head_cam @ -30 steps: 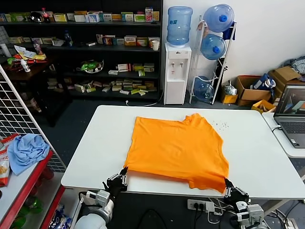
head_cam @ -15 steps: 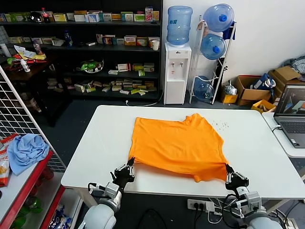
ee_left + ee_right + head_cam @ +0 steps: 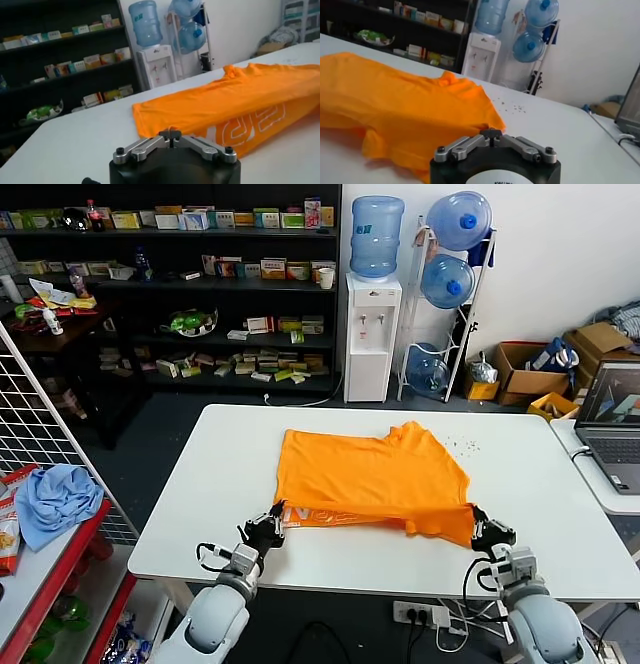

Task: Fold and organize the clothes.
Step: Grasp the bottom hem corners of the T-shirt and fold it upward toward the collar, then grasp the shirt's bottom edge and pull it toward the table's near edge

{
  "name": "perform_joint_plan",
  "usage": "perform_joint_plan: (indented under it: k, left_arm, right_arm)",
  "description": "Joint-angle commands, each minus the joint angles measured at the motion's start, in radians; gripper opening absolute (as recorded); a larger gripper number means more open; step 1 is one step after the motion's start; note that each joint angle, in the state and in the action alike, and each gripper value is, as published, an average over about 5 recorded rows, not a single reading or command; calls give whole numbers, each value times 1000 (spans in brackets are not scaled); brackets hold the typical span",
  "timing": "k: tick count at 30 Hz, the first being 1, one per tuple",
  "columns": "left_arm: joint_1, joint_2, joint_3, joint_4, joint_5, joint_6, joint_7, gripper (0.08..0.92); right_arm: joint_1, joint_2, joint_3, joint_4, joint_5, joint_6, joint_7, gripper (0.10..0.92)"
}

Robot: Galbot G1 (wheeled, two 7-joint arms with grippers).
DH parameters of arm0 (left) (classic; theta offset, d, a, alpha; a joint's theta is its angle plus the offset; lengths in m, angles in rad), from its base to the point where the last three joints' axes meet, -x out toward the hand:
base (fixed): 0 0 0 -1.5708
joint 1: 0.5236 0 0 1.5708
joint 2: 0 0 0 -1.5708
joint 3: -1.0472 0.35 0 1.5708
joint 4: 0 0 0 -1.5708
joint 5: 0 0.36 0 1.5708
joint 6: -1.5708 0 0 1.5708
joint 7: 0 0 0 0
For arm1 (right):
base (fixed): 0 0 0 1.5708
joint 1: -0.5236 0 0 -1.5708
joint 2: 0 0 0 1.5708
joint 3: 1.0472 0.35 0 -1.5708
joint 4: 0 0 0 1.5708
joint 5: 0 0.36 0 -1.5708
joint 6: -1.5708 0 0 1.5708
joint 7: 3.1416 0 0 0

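Observation:
Next, I put down the T-shirt's upper edge (image 3: 345,508), which my left gripper is holding above the lettered layer, and pull the lettered layer's near corner (image 3: 290,522) closer with my left gripper.
The orange T-shirt (image 3: 370,474) lies on the white table (image 3: 200,514), its near hem lifted and turned over toward the far side so white lettering (image 3: 335,515) shows on the underside. My left gripper (image 3: 277,514) is shut on the shirt's near left corner. My right gripper (image 3: 474,517) is shut on the near right corner. In the left wrist view the shut gripper (image 3: 171,133) pinches the orange cloth (image 3: 240,100). In the right wrist view the shut gripper (image 3: 491,133) holds the orange cloth (image 3: 395,105).
A light blue cloth (image 3: 55,499) lies on a red cart at the left beside a wire rack. A laptop (image 3: 612,419) sits on a side table at the right. Shelves and a water dispenser (image 3: 372,334) stand behind the table.
Both grippers have moved toward the far side, carrying the shirt's near hem over itself. The white lettering on the underside has come into view.

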Motion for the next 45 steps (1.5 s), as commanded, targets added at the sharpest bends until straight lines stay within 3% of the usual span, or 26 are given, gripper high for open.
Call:
perform_joint_plan:
  k: [1, 7, 11, 16, 23, 33, 39, 45]
  left_arm:
    - [-84, 12, 15, 71, 7, -2, 2, 93]
    - [-87, 12, 20, 73, -25, -6, 9, 95]
    - [-73, 10, 19, 64, -46, -30, 9, 143]
    - [-32, 25, 3, 18, -116, -37, -3, 289]
    - [35, 46, -13, -57, -266, 52, -48, 488]
    - [36, 35, -6, -44, -355, 116, -60, 769]
    - [6, 27, -1, -4, -373, 142, -61, 821]
    - [-16, 20, 1, 42, -372, 144, -56, 810]
  right_arm:
    - [133, -8, -48, -100, 23, -15, -5, 124]
    - [190, -3, -90, -139, 24, -34, -15, 124]
    - [205, 6, -105, -151, 24, -40, -24, 183]
    - [156, 8, -91, -101, 37, -58, -27, 327]
    - [-17, -18, -37, 55, 66, -148, -40, 527]
    - [-119, -30, 34, 95, 68, -181, -45, 798]
    - [-99, -20, 30, 54, 65, -186, -46, 820]
    - [-71, -12, 12, 17, 62, -185, -43, 689]
